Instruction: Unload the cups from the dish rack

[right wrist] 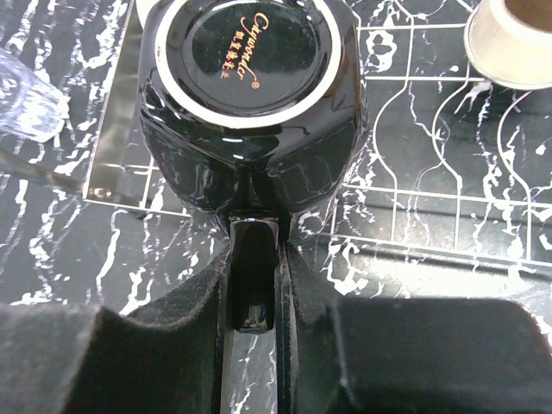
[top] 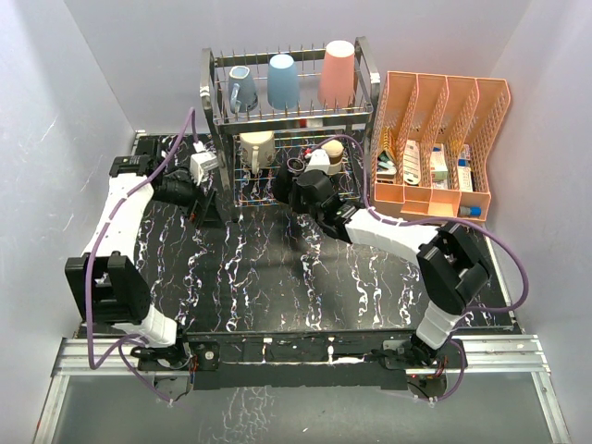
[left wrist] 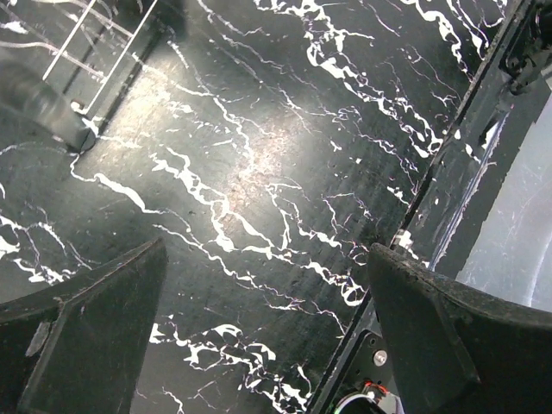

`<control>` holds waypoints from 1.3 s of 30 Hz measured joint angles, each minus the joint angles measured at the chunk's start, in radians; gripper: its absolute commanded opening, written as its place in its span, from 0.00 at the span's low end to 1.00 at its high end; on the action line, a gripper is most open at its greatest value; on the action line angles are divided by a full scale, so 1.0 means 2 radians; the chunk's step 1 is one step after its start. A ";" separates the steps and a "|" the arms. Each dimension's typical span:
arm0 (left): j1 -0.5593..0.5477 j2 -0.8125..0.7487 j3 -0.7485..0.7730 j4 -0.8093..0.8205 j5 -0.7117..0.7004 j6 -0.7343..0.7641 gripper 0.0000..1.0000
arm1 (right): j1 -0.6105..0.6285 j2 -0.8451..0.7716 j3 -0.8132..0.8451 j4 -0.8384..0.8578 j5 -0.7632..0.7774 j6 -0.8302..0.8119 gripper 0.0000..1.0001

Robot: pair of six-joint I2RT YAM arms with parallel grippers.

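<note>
My left gripper keeps moving closer until its fingers can close on the mug's free rim (top: 280, 193), because my right gripper is holding the dark mug (right wrist: 254, 246) by its handle.
The dish rack (top: 215, 92) stands at the back of the table. On its upper tier sit a grey-blue mug (top: 242, 90), a light-blue tumbler (top: 283, 80) and a salmon-pink tumbler (top: 339, 71). A cream cup (top: 257, 148) and a brownish cup (top: 330, 153) are on the lower tier. My right gripper (right wrist: 254, 293) is shut on the handle of an upside-down dark mug (right wrist: 246, 95), which it holds up above the lower rack wires (right wrist: 431, 233). A clear glass (right wrist: 26, 108) lies left of that mug. My left gripper (left wrist: 267, 336) hangs open over bare tabletop, left of the rack.
An orange slotted organizer (top: 439, 139) filled with small boxes stands right of the rack. White walls close in the table on both sides. The black marbled tabletop (top: 277, 277) stretches in front of the rack.
</note>
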 measured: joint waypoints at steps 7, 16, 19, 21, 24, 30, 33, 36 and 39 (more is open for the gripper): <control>-0.018 -0.046 -0.033 0.016 0.024 0.041 0.97 | 0.000 -0.028 -0.014 -0.002 -0.030 0.052 0.08; -0.039 -0.166 -0.125 0.135 0.031 0.085 0.94 | 0.000 -0.108 -0.059 -0.012 -0.121 0.186 0.08; -0.056 -0.198 -0.153 0.182 0.028 0.098 0.92 | 0.000 -0.138 -0.083 -0.001 -0.155 0.244 0.08; -0.064 -0.223 -0.177 0.214 0.025 0.108 0.91 | 0.000 -0.153 -0.104 0.016 -0.184 0.291 0.08; -0.068 -0.274 -0.217 0.253 0.021 0.126 0.87 | 0.000 -0.162 -0.144 0.064 -0.224 0.368 0.08; -0.071 -0.373 -0.279 0.306 0.025 0.157 0.79 | 0.020 -0.160 -0.186 0.105 -0.265 0.480 0.08; -0.073 -0.398 -0.298 0.321 0.030 0.170 0.78 | 0.040 -0.156 -0.186 0.141 -0.276 0.514 0.08; -0.073 -0.408 -0.305 0.323 0.035 0.176 0.75 | 0.062 -0.152 -0.186 0.178 -0.280 0.543 0.08; -0.073 -0.416 -0.305 0.323 0.036 0.177 0.68 | 0.081 -0.142 -0.186 0.217 -0.285 0.572 0.08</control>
